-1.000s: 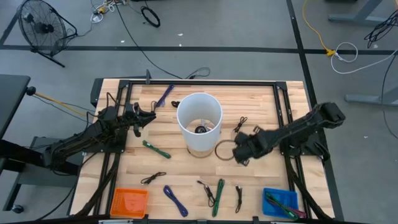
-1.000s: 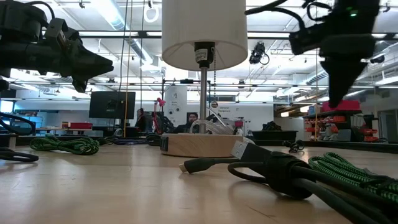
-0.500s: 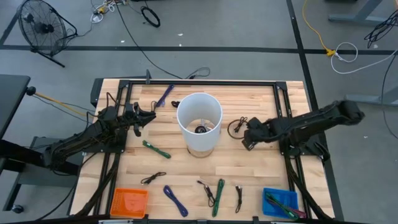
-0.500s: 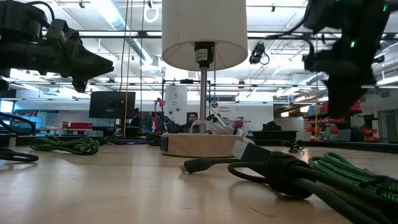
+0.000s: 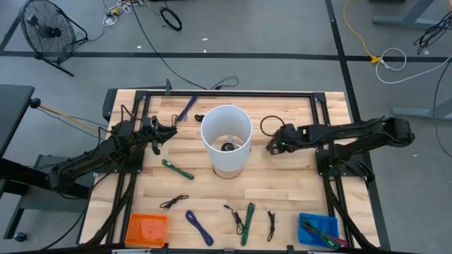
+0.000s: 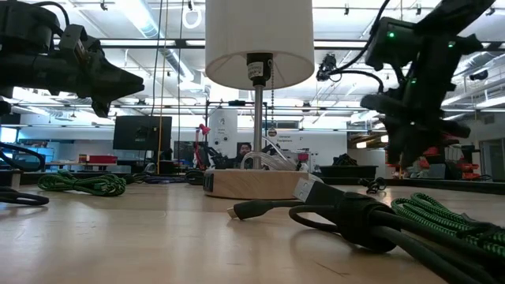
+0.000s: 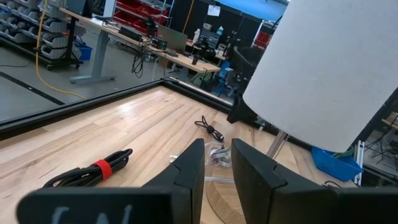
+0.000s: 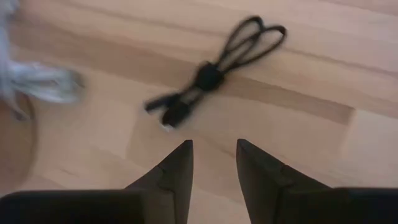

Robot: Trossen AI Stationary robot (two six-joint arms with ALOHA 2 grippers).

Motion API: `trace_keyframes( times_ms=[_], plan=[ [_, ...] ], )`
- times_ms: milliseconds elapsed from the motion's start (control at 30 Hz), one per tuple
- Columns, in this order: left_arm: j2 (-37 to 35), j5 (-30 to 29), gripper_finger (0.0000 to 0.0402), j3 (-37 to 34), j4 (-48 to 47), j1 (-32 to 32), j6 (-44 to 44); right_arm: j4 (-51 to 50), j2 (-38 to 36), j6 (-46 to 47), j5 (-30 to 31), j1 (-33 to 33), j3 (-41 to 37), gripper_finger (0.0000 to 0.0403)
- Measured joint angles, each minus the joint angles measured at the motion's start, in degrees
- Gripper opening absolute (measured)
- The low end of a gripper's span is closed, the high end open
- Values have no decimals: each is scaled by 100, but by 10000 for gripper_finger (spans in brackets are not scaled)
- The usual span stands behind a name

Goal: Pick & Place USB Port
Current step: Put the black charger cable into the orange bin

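Note:
Next, I turn my right gripper along the black USB cable (image 8: 209, 77) and grab its plug ends (image 8: 174, 112), because the cable slants away from my right gripper's open fingers.
A small black USB cable (image 8: 210, 76), bundled with a tie, lies flat on the wooden table to the right of the white-shaded lamp (image 5: 226, 137). Its plug ends (image 8: 171, 113) point toward the lamp base. My right gripper (image 5: 272, 145) (image 8: 213, 158) hovers over the table just short of the cable, open, fingers pointing down, touching nothing. In the low view it hangs right of the lamp (image 6: 401, 154). My left gripper (image 5: 169, 132) (image 7: 217, 165) waits open above the table left of the lamp.
More bundled cables lie about: green (image 5: 176, 169), blue (image 5: 187, 107), one black with a red tie (image 7: 93, 171), and several along the near edge (image 5: 244, 219). An orange bin (image 5: 147, 229) and a blue bin (image 5: 318, 229) sit at the near corners. The lamp's wooden base (image 6: 256, 183) stands mid-table.
My right gripper has swung from beside the lamp base toward the table's far edge, the arm's elbow shifting rightward, and now stands over the black cable right of the lamp. The left arm has kept still.

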Motion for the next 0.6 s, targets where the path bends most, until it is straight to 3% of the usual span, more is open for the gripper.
trace_keyframes(
  times_ms=[233,600],
  plan=[
    [1,-2,83,-1,1,-2,-2,770,28,837,116,-156,2,143],
    [0,-2,83,0,2,-2,-7,1155,551,1075,148,-263,2,213]
  ],
)
